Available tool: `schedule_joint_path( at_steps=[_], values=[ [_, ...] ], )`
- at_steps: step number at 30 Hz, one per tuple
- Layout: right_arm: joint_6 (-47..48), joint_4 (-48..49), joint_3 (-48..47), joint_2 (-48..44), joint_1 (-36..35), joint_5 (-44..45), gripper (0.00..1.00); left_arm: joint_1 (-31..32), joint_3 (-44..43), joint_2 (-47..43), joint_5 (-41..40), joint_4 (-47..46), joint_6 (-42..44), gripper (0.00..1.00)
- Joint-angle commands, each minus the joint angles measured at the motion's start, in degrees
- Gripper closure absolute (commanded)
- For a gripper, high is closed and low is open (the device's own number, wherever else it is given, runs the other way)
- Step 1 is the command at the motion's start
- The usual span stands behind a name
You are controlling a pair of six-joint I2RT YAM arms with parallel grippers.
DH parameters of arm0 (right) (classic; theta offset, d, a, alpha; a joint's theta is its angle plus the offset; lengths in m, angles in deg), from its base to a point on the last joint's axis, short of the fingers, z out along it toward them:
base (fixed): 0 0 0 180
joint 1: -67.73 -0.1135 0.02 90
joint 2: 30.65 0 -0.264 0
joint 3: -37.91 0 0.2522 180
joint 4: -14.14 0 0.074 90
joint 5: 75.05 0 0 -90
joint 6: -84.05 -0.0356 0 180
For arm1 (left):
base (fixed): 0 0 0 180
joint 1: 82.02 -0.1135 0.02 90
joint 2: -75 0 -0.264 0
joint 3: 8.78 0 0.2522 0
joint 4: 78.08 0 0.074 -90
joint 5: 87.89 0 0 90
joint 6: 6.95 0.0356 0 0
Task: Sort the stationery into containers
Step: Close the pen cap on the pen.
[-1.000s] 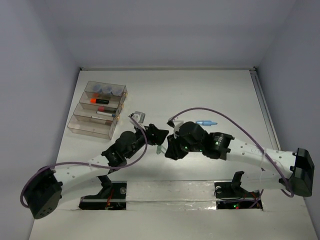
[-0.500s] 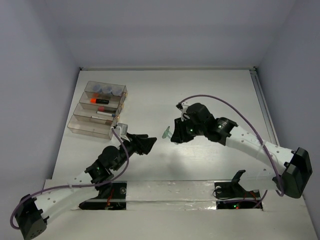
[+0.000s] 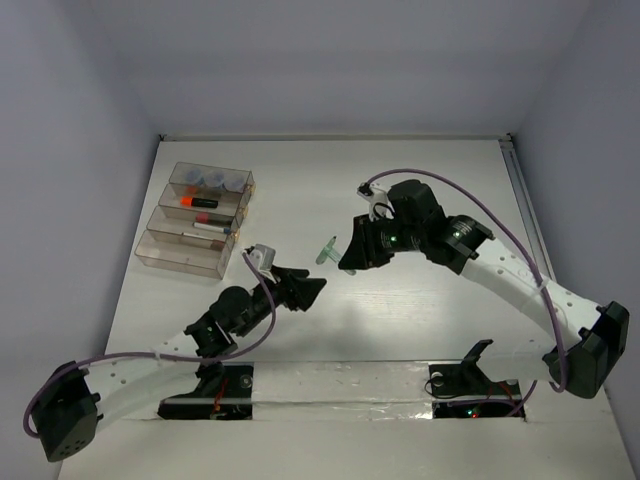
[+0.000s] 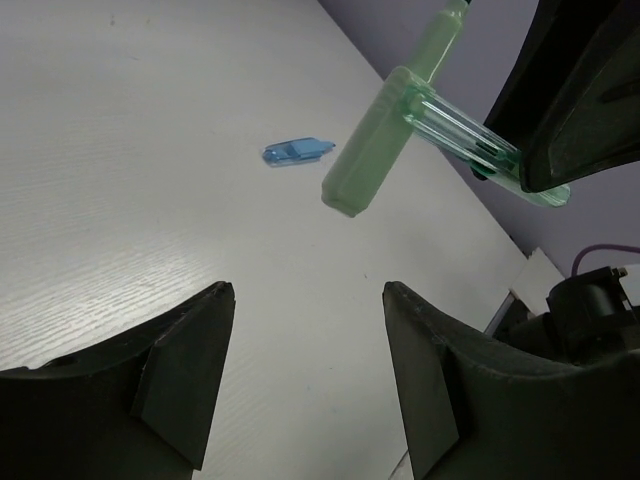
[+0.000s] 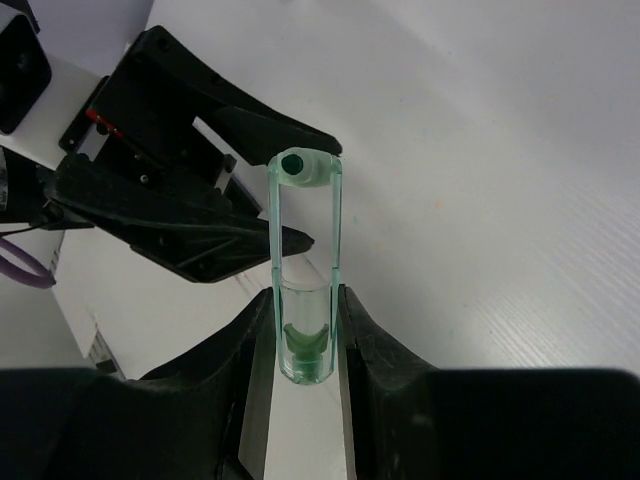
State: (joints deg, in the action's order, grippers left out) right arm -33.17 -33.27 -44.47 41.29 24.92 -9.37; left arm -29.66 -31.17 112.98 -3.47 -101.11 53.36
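The pale green marker's clear end [image 4: 462,129] is sticking out across its body, so my left gripper should hold the body's blunt end [image 4: 350,188] while my right gripper lines the two up.
My right gripper [image 3: 347,256] is shut on a pale green marker [image 3: 327,250] and holds it above the table's middle. In the right wrist view the gripper [image 5: 304,300] pinches the marker's clear end [image 5: 305,345]. My left gripper [image 3: 308,290] is open and empty, just left of and below the marker. In the left wrist view the gripper [image 4: 310,292] points at the marker [image 4: 375,160], which hangs ahead of it. A light blue marker [image 4: 297,151] lies on the table beyond. The clear containers [image 3: 160,252] stand at the far left.
The bins hold three grey-blue pots [image 3: 210,180], an orange highlighter [image 3: 190,201] and a white pen [image 3: 210,227]. The left arm's fingers [image 5: 200,225] show behind the marker in the right wrist view. The side walls stand close on both sides.
The right gripper has lifted the green marker and carried it back and to the right. The left arm has drawn back from it, then shifted slightly right, its gripper open.
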Motion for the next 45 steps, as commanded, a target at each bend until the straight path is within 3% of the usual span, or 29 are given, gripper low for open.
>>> schedule_joint_path(
  at_steps=[1, 14, 17, 21, 27, 29, 34, 45],
  values=[
    [-0.55, -2.30, -3.10, -0.14, 0.36, -3.72, 0.94, 1.95, -3.76, 1.83, 0.84, -6.79, 2.97, 0.42],
    [-0.37, -3.62, -2.31, 1.18, 0.36, -8.64, 0.94, 2.57, -6.84, 6.66, -1.98, -7.15, 6.05, 0.47],
    [-0.55, -3.00, -2.22, 1.09, 0.36, -9.08, 0.94, 2.57, -7.28, 7.99, -1.01, -8.46, 6.05, 0.54],
    [-0.73, -2.56, -1.87, 1.27, 0.36, -9.17, 0.94, 3.10, -7.99, 8.69, -0.22, -8.47, 6.40, 0.71],
    [-0.81, -2.65, -1.25, 1.36, 0.36, -9.69, 0.94, 3.10, -7.29, 6.32, -0.22, -8.47, 6.23, 0.82],
    [-0.81, -3.00, -1.08, 1.62, 0.36, -9.79, 0.94, 3.71, -6.94, 5.01, -0.57, -8.12, 6.14, 0.81],
    [0.06, -4.93, -1.25, 2.06, 0.36, -9.96, 0.94, 4.24, -6.41, 2.81, -1.01, -5.66, 7.10, 0.57],
    [2.87, -10.73, -4.59, 4.87, 4.65, -16.37, 0.96, 8.28, -8.16, 0.78, -1.36, -3.99, 10.62, 0.59]
  ],
)
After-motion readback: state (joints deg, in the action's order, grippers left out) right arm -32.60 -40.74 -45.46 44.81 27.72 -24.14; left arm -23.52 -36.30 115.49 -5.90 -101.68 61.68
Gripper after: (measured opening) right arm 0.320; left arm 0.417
